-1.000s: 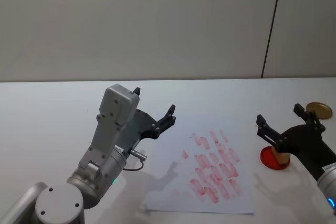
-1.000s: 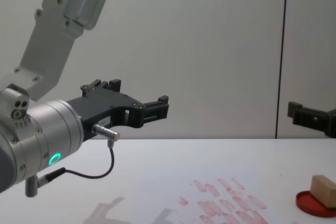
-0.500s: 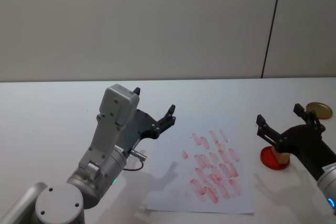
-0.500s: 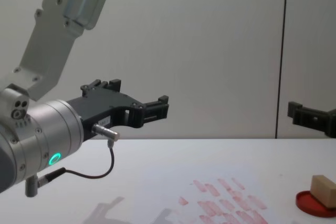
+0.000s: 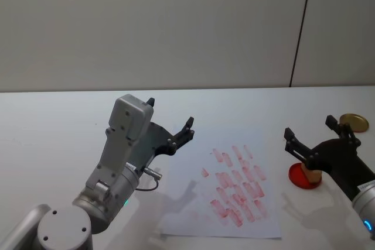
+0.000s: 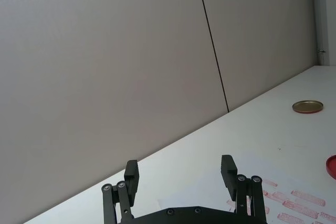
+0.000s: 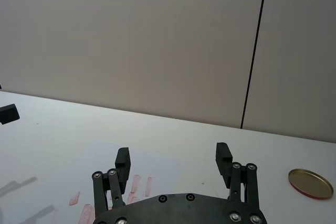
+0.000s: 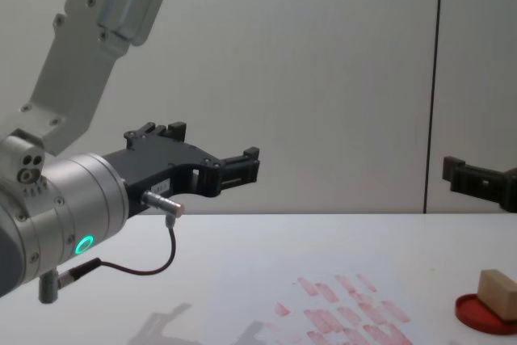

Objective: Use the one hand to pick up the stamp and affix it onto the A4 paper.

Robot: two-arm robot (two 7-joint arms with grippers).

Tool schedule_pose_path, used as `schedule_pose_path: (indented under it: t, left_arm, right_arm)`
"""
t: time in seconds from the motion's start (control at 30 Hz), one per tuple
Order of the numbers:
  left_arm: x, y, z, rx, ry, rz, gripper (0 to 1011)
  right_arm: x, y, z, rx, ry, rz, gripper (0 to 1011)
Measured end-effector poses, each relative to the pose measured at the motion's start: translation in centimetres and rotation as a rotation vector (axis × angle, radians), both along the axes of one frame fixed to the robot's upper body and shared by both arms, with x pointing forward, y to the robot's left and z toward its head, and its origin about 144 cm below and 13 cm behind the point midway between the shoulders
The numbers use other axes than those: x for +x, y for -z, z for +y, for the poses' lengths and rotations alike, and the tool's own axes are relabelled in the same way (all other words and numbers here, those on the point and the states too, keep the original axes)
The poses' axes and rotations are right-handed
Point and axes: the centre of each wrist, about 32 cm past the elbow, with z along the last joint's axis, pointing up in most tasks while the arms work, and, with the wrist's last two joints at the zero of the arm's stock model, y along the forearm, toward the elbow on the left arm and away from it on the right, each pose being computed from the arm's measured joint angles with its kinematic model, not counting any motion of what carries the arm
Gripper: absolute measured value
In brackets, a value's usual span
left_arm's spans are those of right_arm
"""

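The stamp [image 8: 498, 294] is only standing inside the ink pad's wider red rim [image 8: 468, 317]. It will come straight out and leave the ink pad behind when I lift it.
The stamp [image 5: 312, 174] is a small tan wooden block standing on a round red ink pad [image 5: 297, 175] at the table's right side; the chest view has the stamp [image 8: 497, 292] on the pad [image 8: 481, 315] too. The A4 paper [image 5: 193, 203] lies mid-table, covered in rows of pinkish-red prints. My right gripper [image 5: 309, 128] is raised open well above the stamp, nothing between its fingers [image 7: 123, 158]. My left gripper [image 5: 170, 114] is raised open over the table left of the paper, empty, its fingers [image 6: 131, 170] spread wide.
A flat round gold lid [image 5: 354, 122] lies at the far right behind the ink pad, also seen as a gold lid [image 7: 310, 183] in the right wrist view. A grey wall stands behind the white table [image 5: 53, 121].
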Motion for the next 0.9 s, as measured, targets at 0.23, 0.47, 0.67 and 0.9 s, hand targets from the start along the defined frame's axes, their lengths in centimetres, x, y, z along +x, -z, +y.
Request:
schedule_pose_path:
  t: [0.23, 0.47, 0.67, 0.9]
  left_arm:
    - [0.0, 0.0, 0.0, 0.0, 0.0, 0.0, 993]
    - [0.0, 0.0, 0.0, 0.0, 0.0, 0.0, 993]
    - [0.0, 0.0, 0.0, 0.0, 0.0, 0.0, 993]
    - [0.0, 0.0, 0.0, 0.0, 0.0, 0.0, 993]
  right_arm:
    - [0.0, 0.0, 0.0, 0.0, 0.0, 0.0, 1001]
    - [0.1, 0.0, 0.0, 0.0, 0.003, 0.001, 1001]
    - [0.7, -0.2, -0.2, -0.004, 0.031, 0.025, 1001]
    - [1.9, -0.5, -0.4, -0.007, 0.08, 0.087, 1001]
